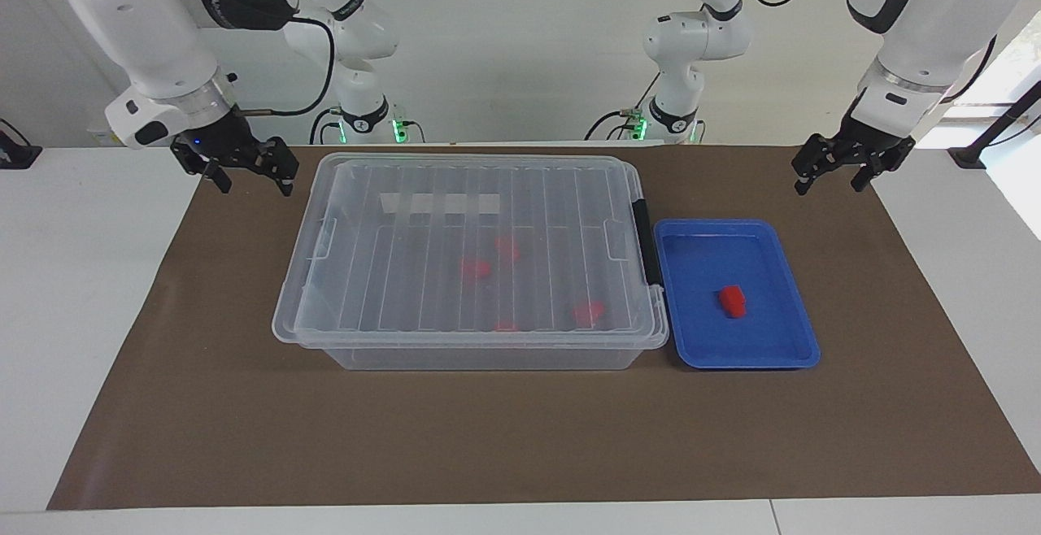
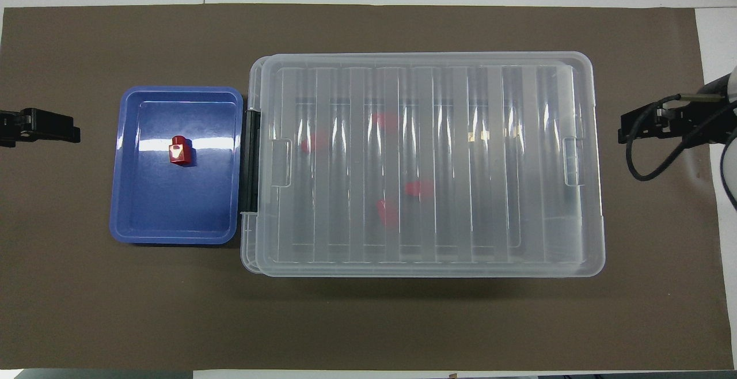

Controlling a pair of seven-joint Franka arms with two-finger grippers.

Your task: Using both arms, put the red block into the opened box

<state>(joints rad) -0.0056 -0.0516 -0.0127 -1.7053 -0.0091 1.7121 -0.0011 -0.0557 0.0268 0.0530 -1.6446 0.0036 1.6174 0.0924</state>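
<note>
The lid (image 2: 442,165) will slide along the box when I pull it, because the lid's edge sits back from the box's rim (image 2: 255,95) by the black latch.
A small red block (image 1: 732,301) (image 2: 178,151) lies in the shallow blue tray (image 1: 748,362) (image 2: 173,239). The tray stands beside the clear box (image 1: 472,354) (image 2: 426,270), at the box's black latch (image 1: 647,242), toward the left arm's end of the table. The ribbed lid (image 1: 455,218) lies flat on the box. Several more red blocks (image 1: 476,268) show blurred through it. My right gripper (image 1: 254,185) (image 2: 630,131) hangs open and holds nothing, over the mat beside the box's unlatched short end. My left gripper (image 1: 829,184) hangs open with nothing in it, over the middle of the mat's end edge by the tray.
A brown mat (image 1: 520,437) covers the table under box and tray. Two slimmer white arms with green-lit bases (image 1: 366,120) (image 1: 667,119) stand at the robots' edge. White tabletop (image 1: 73,315) flanks the mat at both ends.
</note>
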